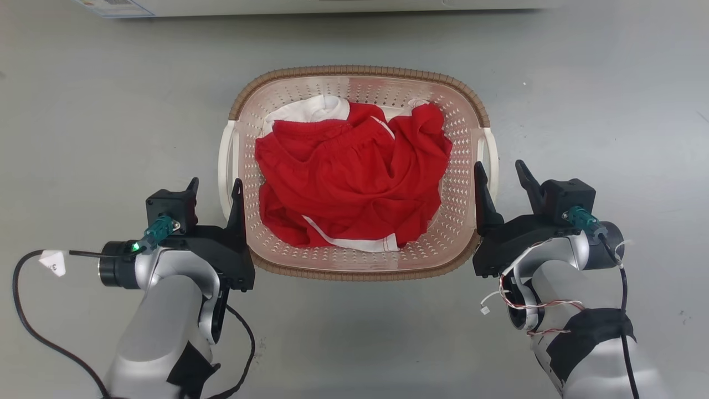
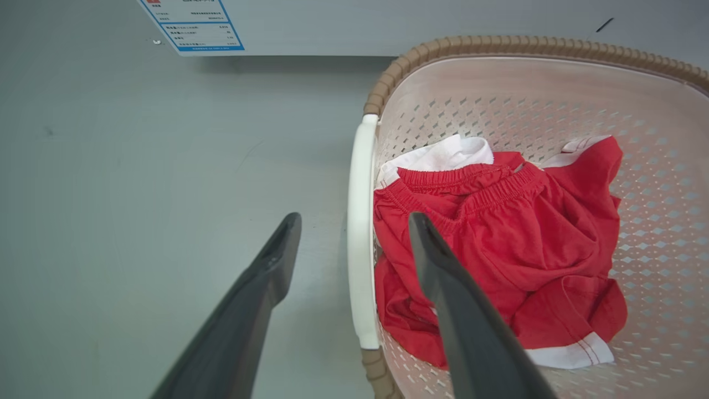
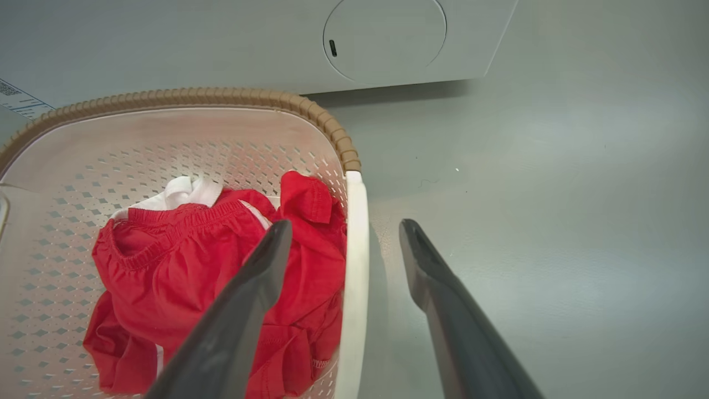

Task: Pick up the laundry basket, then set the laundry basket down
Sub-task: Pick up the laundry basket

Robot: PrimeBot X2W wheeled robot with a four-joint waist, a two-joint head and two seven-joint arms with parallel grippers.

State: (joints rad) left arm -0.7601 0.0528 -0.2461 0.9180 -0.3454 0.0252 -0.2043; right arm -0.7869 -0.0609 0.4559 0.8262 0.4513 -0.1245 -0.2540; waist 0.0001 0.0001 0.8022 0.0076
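The red and white clothes are well inside the brown rim. They will come along in the same heap when I lift the laundry basket.
The laundry basket, pale perforated plastic with a brown woven-look rim, stands on the grey floor in the middle of the head view, holding red and white clothes. My left gripper is open, its two fingers astride the basket's white left handle, one inside the basket and one outside. My right gripper is likewise open around the white right handle. Neither pair of fingers presses on its handle. The wrist views show the basket rim and my grippers.
A white washer stands just beyond the basket, its small round cover and a blue-edged label facing me. Bare grey floor lies on both sides of the basket. A black cable loops beside my left arm.
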